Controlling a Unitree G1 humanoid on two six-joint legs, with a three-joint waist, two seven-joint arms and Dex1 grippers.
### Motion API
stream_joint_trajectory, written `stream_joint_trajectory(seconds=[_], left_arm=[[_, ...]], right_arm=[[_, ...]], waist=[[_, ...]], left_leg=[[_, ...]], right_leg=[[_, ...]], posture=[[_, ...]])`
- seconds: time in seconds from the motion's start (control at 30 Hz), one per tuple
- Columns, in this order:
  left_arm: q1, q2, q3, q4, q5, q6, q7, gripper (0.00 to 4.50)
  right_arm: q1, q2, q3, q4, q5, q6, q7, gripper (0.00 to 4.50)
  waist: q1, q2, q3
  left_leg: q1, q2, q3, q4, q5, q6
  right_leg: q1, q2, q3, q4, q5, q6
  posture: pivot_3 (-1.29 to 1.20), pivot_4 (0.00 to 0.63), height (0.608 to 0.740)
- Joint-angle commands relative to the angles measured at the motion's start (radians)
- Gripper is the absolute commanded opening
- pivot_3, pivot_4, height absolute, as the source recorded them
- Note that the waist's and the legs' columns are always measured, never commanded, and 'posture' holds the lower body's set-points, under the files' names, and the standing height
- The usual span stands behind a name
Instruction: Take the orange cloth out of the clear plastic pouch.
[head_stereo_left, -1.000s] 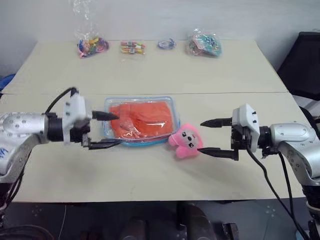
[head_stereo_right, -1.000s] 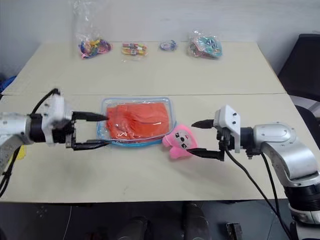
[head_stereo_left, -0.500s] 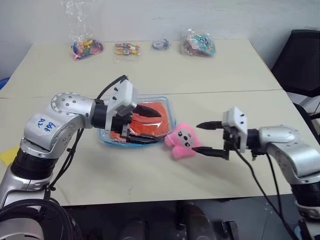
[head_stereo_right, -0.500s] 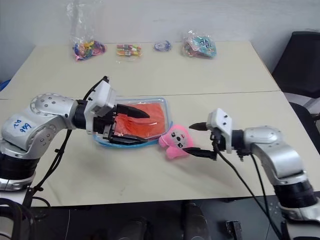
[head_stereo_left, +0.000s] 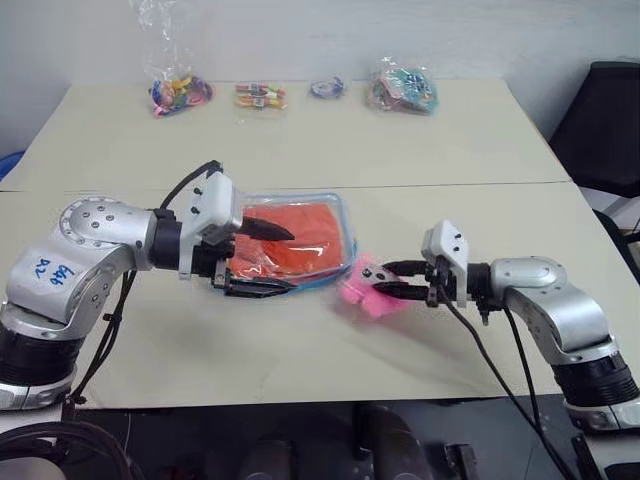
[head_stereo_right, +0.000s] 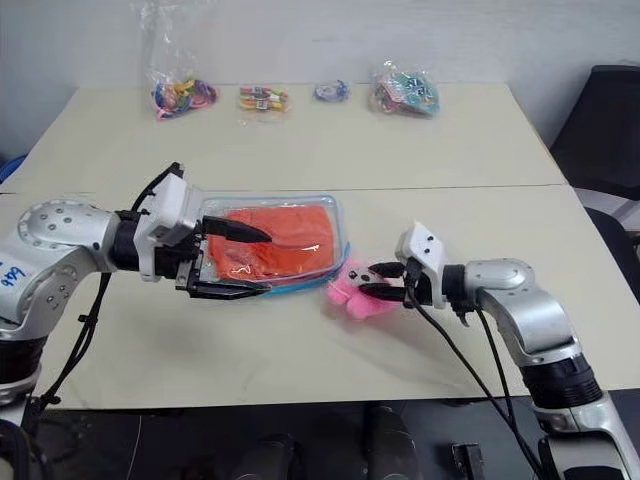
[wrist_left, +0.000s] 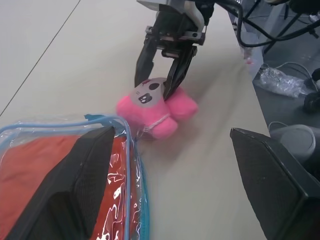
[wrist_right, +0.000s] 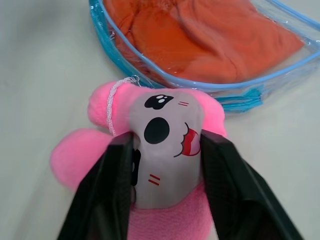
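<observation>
The clear plastic pouch will open wide along its side when I pull the orange cloth out, because a darker blue band (wrist_left: 144, 202) runs along there.
The clear plastic pouch (head_stereo_left: 348, 230) with blue trim lies flat at the table's middle, and the orange cloth (head_stereo_left: 305, 232) is inside it. My left gripper (head_stereo_left: 288, 262) is open at the pouch's left end. One finger reaches over the cloth and the other runs along the pouch's near edge. In the left wrist view its fingers (wrist_left: 75, 190) straddle the pouch corner (wrist_left: 127, 150). My right gripper (head_stereo_left: 382, 280) is shut on a small pink plush toy (head_stereo_left: 360, 288) just right of the pouch. Its fingers (wrist_right: 115, 190) squeeze the toy's face (wrist_right: 165, 130).
Several small clear bags of colourful trinkets (head_stereo_left: 180, 92) (head_stereo_left: 262, 95) (head_stereo_left: 404, 88) line the far edge of the beige table (head_stereo_left: 450, 170). A black chair (head_stereo_left: 605, 120) stands off the table's right side. Bare tabletop lies in front of the pouch.
My right gripper has closed on the pink plush toy that lay at its open fingertips. My left gripper has slid right from beside the pouch onto its left end.
</observation>
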Motion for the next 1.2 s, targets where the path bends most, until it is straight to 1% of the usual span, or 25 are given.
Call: stream_joint_trajectory(seconds=[0.03, 0.07, 0.2, 0.3, 0.37, 0.47, 0.6, 0.7, 0.77, 0.83, 0.9, 0.97, 1.07, 1.2], left_arm=[[0.005, 0.008, 0.048, -0.038, 0.002, -0.002, 0.019, 3.9], [0.009, 0.006, 0.048, -0.041, 0.003, -0.002, 0.023, 3.9], [0.026, 0.002, 0.049, -0.063, 0.004, -0.001, 0.038, 3.9], [0.031, 0.0, 0.052, -0.071, 0.001, 0.003, 0.046, 3.9], [0.033, -0.002, 0.053, -0.075, 0.001, 0.003, 0.05, 3.9], [0.034, -0.003, 0.053, -0.077, 0.001, 0.003, 0.053, 3.9], [0.037, -0.004, 0.056, -0.079, 0.001, 0.001, 0.059, 3.9], [0.04, -0.005, 0.055, -0.08, 0.005, -0.004, 0.06, 3.9], [0.039, -0.007, 0.053, -0.079, 0.007, -0.005, 0.063, 3.9], [0.038, -0.009, 0.053, -0.077, 0.007, -0.004, 0.065, 3.9], [0.038, -0.01, 0.053, -0.074, 0.009, -0.005, 0.065, 3.9], [0.037, -0.01, 0.052, -0.071, 0.011, -0.007, 0.065, 3.9], [0.038, -0.013, 0.052, -0.072, 0.011, -0.005, 0.069, 3.9], [0.052, -0.02, 0.047, -0.09, 0.008, 0.001, 0.083, 3.9]], right_arm=[[0.005, -0.019, -0.054, -0.074, 0.021, -0.008, -0.01, 0.55], [0.0, -0.013, -0.051, -0.077, -0.001, -0.03, -0.028, 0.26], [-0.018, 0.007, -0.038, -0.074, -0.086, -0.145, -0.079, 0.26], [-0.034, -0.034, 0.013, -0.022, -0.259, -0.375, -0.091, 0.26], [-0.041, -0.054, 0.03, 0.015, -0.336, -0.49, -0.095, 0.26], [-0.075, -0.038, 0.009, 0.057, -0.356, -0.532, -0.123, 0.26], [-0.106, -0.057, 0.016, 0.135, -0.452, -0.653, -0.158, 0.26], [-0.131, -0.021, -0.006, 0.154, -0.44, -0.608, -0.197, 0.26], [-0.154, 0.01, -0.021, 0.141, -0.405, -0.558, -0.213, 0.26], [-0.176, 0.057, -0.043, 0.108, -0.322, -0.476, -0.214, 0.26], [-0.189, 0.089, -0.045, 0.073, -0.258, -0.438, -0.188, 0.26], [-0.192, 0.097, -0.035, 0.048, -0.228, -0.437, -0.155, 0.26], [-0.192, 0.104, 0.02, 0.01, -0.207, -0.491, -0.075, 0.26], [-0.223, 0.123, 0.106, 0.047, -0.254, -0.577, -0.006, 0.26]], waist=[[-0.001, 0.0, 0.0], [-0.001, 0.0, 0.0], [-0.002, 0.0, 0.0], [-0.001, 0.0, 0.0], [0.0, 0.0, 0.0], [-0.004, 0.0, 0.0], [-0.005, 0.0, 0.0], [-0.004, 0.0, 0.0], [-0.005, 0.0, 0.0], [-0.005, 0.0, 0.0], [-0.006, 0.0, 0.0], [-0.005, 0.0, 0.0], [-0.001, 0.0, 0.0], [-0.006, 0.0, 0.0]], left_leg=[[0.0, 0.0, 0.0, 0.0, 0.0, 0.0], [0.0, 0.0, 0.0, 0.0, 0.0, 0.0], [0.0, 0.0, 0.001, -0.001, 0.0, 0.0], [0.0, 0.0, 0.001, -0.001, 0.0, 0.0], [0.0, 0.0, 0.001, -0.001, 0.0, 0.0], [0.0, 0.0, 0.001, -0.001, 0.0, 0.0], [0.0, 0.0, 0.001, -0.001, 0.0, 0.0], [0.0, 0.0, 0.001, -0.001, 0.0, 0.0], [0.0, 0.0, 0.001, -0.001, 0.0, 0.0], [0.0, 0.001, 0.001, -0.001, 0.0, 0.0], [0.0, 0.001, 0.001, -0.001, 0.0, 0.0], [0.0, 0.001, 0.001, -0.001, 0.0, 0.0], [0.0, 0.0, -0.001, 0.0, 0.0, 0.0], [0.0, 0.0, 0.0, 0.0, 0.0, 0.0]], right_leg=[[0.0, 0.0, 0.0, 0.0, 0.0, 0.0], [0.0, 0.0, 0.0, 0.0, 0.0, 0.0], [0.0, 0.0, 0.001, 0.0, 0.0, 0.0], [0.0, 0.0, 0.001, 0.0, 0.0, 0.0], [0.0, 0.0, 0.001, 0.0, 0.0, 0.0], [0.0, 0.0, 0.001, 0.0, 0.0, 0.0], [0.0, 0.0, 0.001, 0.0, 0.0, 0.0], [0.0, 0.0, 0.001, 0.0, 0.0, 0.0], [0.0, 0.0, 0.001, 0.0, 0.0, 0.0], [0.0, 0.0, 0.001, 0.0, 0.0, 0.0], [0.0, 0.0, 0.001, 0.0, 0.0, 0.0], [0.0, 0.0, 0.0, 0.0, 0.0, 0.0], [0.0, 0.0, -0.001, 0.0, 0.0, 0.0], [0.0, 0.0, 0.0, 0.0, 0.0, 0.0]], posture=[[0.0, 0.15, 0.74], [0.0, 0.15, 0.74], [0.0, 0.15, 0.74], [0.0, 0.15, 0.74], [0.0, 0.15, 0.74], [0.0, 0.15, 0.74], [0.0, 0.15, 0.74], [0.0, 0.15, 0.74], [0.0, 0.15, 0.74], [0.0, 0.15, 0.74], [0.0, 0.15, 0.74], [0.0, 0.15, 0.74], [0.0, 0.15, 0.74], [0.0, 0.15, 0.74]])
